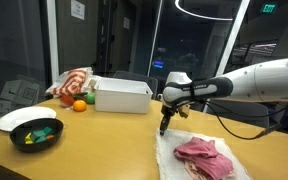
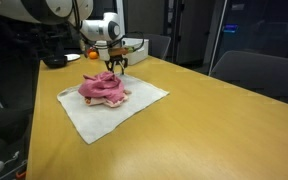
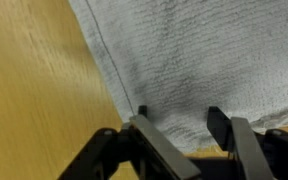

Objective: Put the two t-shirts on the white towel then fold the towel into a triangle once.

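Note:
I should gather the towel's cloth into a fold (image 3: 178, 108) and pinch it before pulling it over the t-shirts, since the white towel's corner (image 3: 189, 138) lies flat beneath my fingers.
The white towel (image 1: 172, 152) lies flat on the wooden table; it also shows in an exterior view (image 2: 92, 122). A pile of pink t-shirts (image 1: 205, 156) sits on the towel's middle in both exterior views (image 2: 104, 88). My gripper (image 1: 164, 126) hangs just above the towel's far corner, beside the pile (image 2: 115, 67). In the wrist view the gripper (image 3: 181, 125) is open, with its two fingers on either side of the towel's corner (image 3: 174, 60). Nothing is held.
A white bin (image 1: 122, 96), an orange (image 1: 79, 105), a red-and-white plastic bag (image 1: 72, 82), a white plate (image 1: 24, 118) and a black bowl (image 1: 36, 134) stand at the table's far end. A chair (image 2: 259, 75) stands beside the table.

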